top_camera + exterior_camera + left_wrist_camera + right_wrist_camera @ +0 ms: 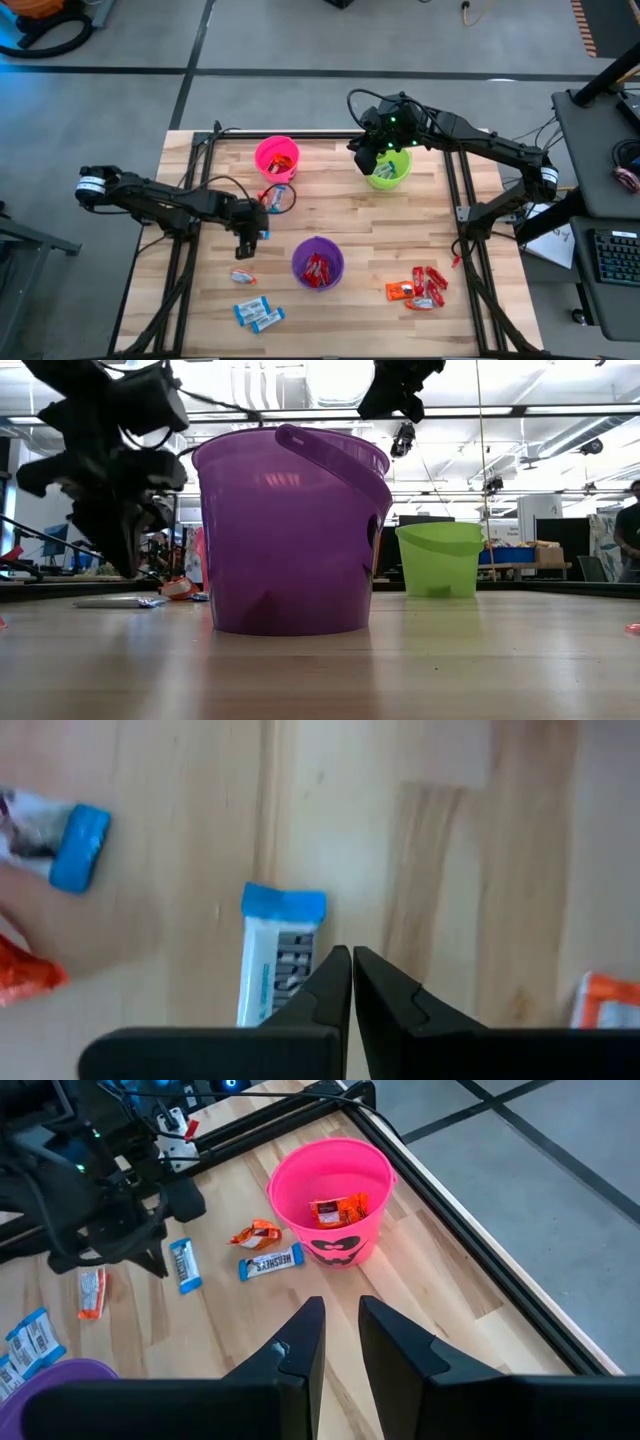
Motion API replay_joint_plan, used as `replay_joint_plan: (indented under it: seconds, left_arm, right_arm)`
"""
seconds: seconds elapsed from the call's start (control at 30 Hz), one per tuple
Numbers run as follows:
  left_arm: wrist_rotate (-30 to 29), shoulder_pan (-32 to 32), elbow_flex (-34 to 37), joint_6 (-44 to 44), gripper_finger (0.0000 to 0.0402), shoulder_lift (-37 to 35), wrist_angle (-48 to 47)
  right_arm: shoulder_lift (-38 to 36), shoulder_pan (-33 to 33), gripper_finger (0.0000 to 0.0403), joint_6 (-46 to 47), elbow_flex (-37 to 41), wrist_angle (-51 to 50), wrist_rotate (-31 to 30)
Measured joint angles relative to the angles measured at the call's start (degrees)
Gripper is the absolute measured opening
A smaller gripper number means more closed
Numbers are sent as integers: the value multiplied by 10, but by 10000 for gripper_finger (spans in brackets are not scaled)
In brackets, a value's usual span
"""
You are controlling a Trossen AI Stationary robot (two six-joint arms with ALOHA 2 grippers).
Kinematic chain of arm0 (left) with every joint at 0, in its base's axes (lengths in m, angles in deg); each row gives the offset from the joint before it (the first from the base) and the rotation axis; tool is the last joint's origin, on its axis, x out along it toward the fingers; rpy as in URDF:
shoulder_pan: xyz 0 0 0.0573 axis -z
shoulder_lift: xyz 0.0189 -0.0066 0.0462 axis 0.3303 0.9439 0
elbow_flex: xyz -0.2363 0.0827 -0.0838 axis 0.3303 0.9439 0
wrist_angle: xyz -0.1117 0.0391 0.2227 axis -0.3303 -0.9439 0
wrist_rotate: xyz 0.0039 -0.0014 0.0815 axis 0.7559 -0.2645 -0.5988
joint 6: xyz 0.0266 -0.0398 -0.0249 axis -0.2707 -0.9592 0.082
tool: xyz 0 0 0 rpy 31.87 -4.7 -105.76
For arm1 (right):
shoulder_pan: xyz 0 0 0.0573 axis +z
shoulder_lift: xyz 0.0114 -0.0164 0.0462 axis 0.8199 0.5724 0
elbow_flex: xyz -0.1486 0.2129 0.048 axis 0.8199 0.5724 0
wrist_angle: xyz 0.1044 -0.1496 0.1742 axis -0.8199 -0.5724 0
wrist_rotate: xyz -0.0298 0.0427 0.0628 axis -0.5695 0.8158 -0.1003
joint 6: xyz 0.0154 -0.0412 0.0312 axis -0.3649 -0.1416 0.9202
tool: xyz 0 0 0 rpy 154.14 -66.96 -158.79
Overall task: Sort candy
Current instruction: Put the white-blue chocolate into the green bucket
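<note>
The blue-and-white candy (308,945) is beside my left gripper, which is shut and empty. I should open the gripper, lower it around the candy's middle (270,998) and close it before I lift.
My left gripper (245,243) hangs shut just above the wood, left of the purple cup (318,263). A blue-and-white candy (278,958) lies flat on the table beside its fingertips (350,966), apart from them. My right gripper (372,156) is nearly shut above the green cup (390,168) and holds nothing (340,1325). The pink cup (332,1208) holds orange candies (340,1210). Red candies (318,268) lie in the purple cup. Loose candies lie flat on the table: blue-and-white (258,315), orange (243,276), red and orange (420,287).
Two more candies, blue-and-white (272,1263) and orange (255,1233), lie beside the pink cup. A black frame (455,200) runs along the table's sides and far edge. The purple cup (290,530) fills the middle of the low view, with the green cup (440,558) behind it.
</note>
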Motion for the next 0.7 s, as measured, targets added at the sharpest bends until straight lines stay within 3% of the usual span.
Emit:
replay_joint_plan:
  seconds: [0.3,0.7]
  left_arm:
    - [-54,0,5,-22,19,3,2]
    - [-67,0,5,-25,155,18,-2]
  right_arm:
    - [0,0,64,0,0,0,1]
    - [0,0,64,0,0,0,2]
